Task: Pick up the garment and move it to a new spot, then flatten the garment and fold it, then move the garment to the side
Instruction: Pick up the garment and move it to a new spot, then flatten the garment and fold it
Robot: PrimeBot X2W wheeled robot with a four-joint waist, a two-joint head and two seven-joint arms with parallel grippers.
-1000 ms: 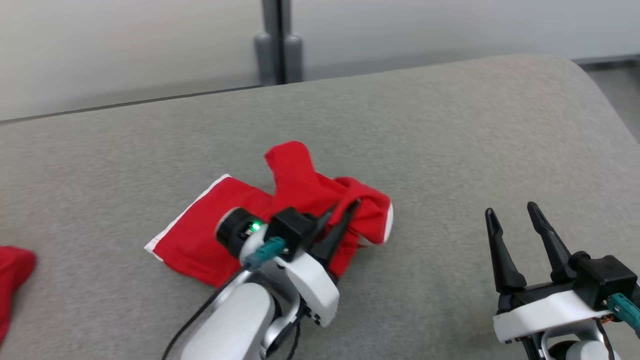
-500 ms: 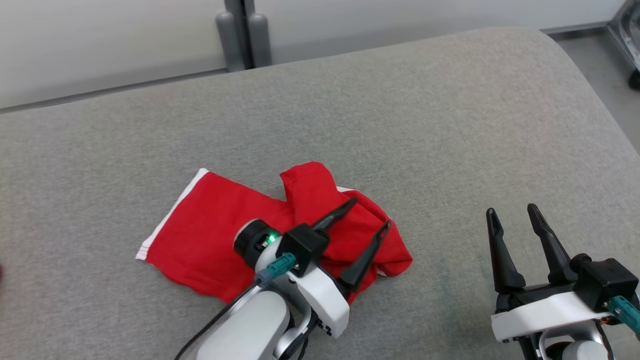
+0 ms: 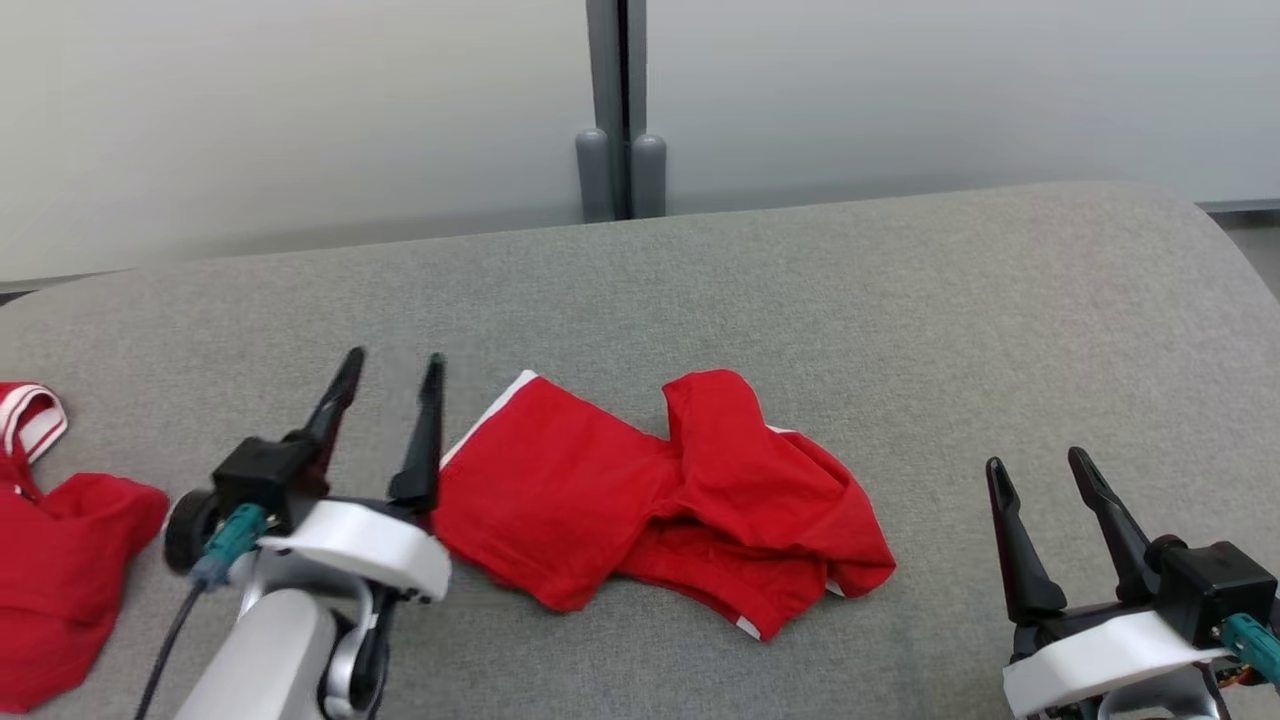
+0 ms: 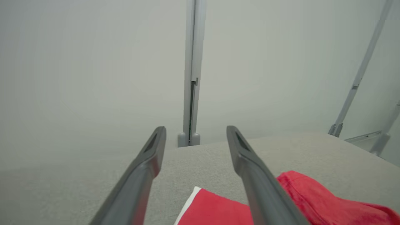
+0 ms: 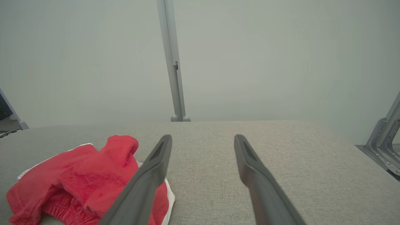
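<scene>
I see a gathered edge (image 3: 705, 586) sticking out from under the red garment's bunched half (image 3: 762, 474). That half will open out and show more edge when I pull.
A crumpled red garment (image 3: 660, 495) with white trim lies on the grey padded table (image 3: 900, 300), its right half bunched up. The left wrist view catches its far corner (image 4: 218, 209), and it sits low left in the right wrist view. My left gripper (image 3: 393, 368) stands open just left of the garment, off the cloth, with nothing between its fingers (image 4: 147, 175). At the lower right, well clear of the garment, my right gripper (image 3: 1040, 468) is open and empty too, fingers (image 5: 253, 175) pointing along the table.
Another red cloth with white trim (image 3: 50, 540) lies at the table's left edge. A grey post (image 3: 620, 110) rises against the pale wall behind the table. The table's right end curves down toward the floor, where metal frame legs (image 5: 384, 137) stand.
My left gripper opened, let go of the garment and drew back to its left. The garment now lies loose on the table. The head camera also shifted. The right gripper has not moved.
</scene>
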